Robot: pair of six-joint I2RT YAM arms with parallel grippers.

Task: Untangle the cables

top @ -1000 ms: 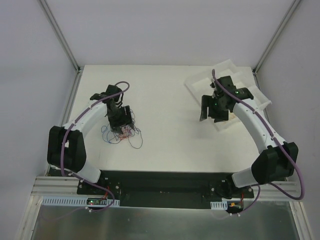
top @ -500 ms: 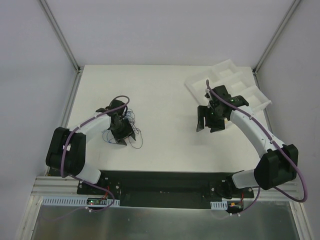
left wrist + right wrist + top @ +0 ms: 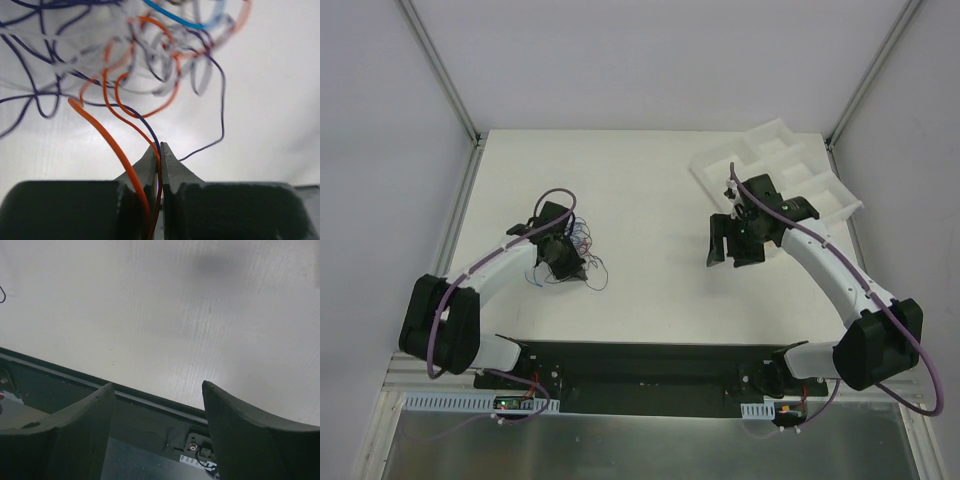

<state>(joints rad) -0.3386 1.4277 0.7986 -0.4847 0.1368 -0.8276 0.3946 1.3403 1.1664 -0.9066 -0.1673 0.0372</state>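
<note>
The robot's left gripper is holding an orange wire and a dark blue wire [image 3: 152, 136] pinched together, so its right gripper should grab the dark blue wire [image 3: 606, 272] and pull it free.
The cables [image 3: 582, 248] lie in a small tangle of blue, red and dark loops on the left half of the white table. My left gripper [image 3: 563, 262] is down in the tangle's near side. In the left wrist view it [image 3: 161, 149] is shut on cables: an orange wire [image 3: 107, 135] and a dark blue wire [image 3: 150, 131] run in between the closed tips. More orange, light blue [image 3: 175, 17] and dark loops hang blurred beyond. My right gripper [image 3: 730, 248] hovers over bare table right of centre, and it [image 3: 157, 385] is open with nothing between its fingers.
A white compartment tray [image 3: 800, 165] sits tilted at the back right corner, just behind the right arm. The black base rail [image 3: 60, 371] at the table's near edge shows under the right gripper. Metal frame posts [image 3: 470, 130] stand at the back corners.
The left gripper has closed on wires in the tangle and drawn slightly nearer. The right gripper has shifted a little leftward off the tray, still open.
</note>
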